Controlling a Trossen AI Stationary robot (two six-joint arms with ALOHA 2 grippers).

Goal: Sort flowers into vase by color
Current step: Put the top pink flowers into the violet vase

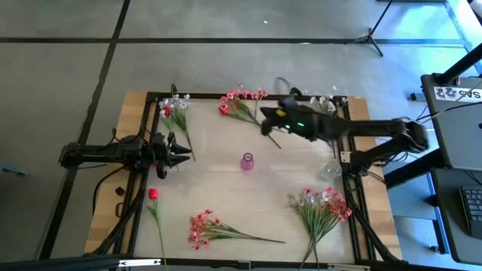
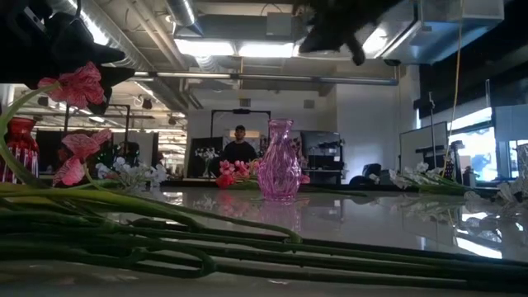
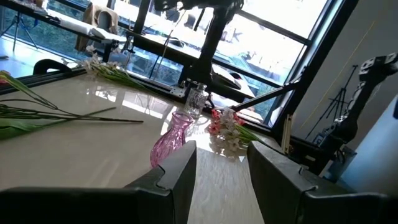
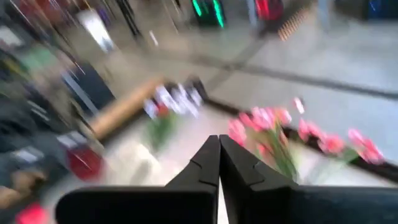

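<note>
The far pink spray's stems (image 1: 274,141) lie toward my right gripper, their ends nearer the pink vase than the blossoms are, so I should keep going down until my fingers close around the stem bundle (image 1: 253,120).
A small pink glass vase (image 1: 247,161) (image 2: 279,161) (image 3: 171,140) stands upright mid-table. Flower sprays lie flat around it: pink ones at the far edge (image 1: 241,102) (image 4: 273,127) and near edge (image 1: 207,226), white ones far left (image 1: 177,109), a red bud near left (image 1: 153,194), and a mixed pink and white bunch near right (image 1: 320,207). My left gripper (image 1: 184,153) (image 3: 221,152) is open, level, left of the vase and pointing at it. My right gripper (image 1: 263,128) (image 4: 219,140) (image 2: 355,54) is shut, high above the table beside the far pink spray, with nothing seen between its fingers.
A clear glass vase (image 3: 196,99) (image 1: 329,172) stands toward the table's right side. More white blossoms (image 1: 324,102) lie at the far right corner. A red vase (image 2: 21,148) shows at the left in the low view. A person (image 2: 240,148) stands in the room beyond the table.
</note>
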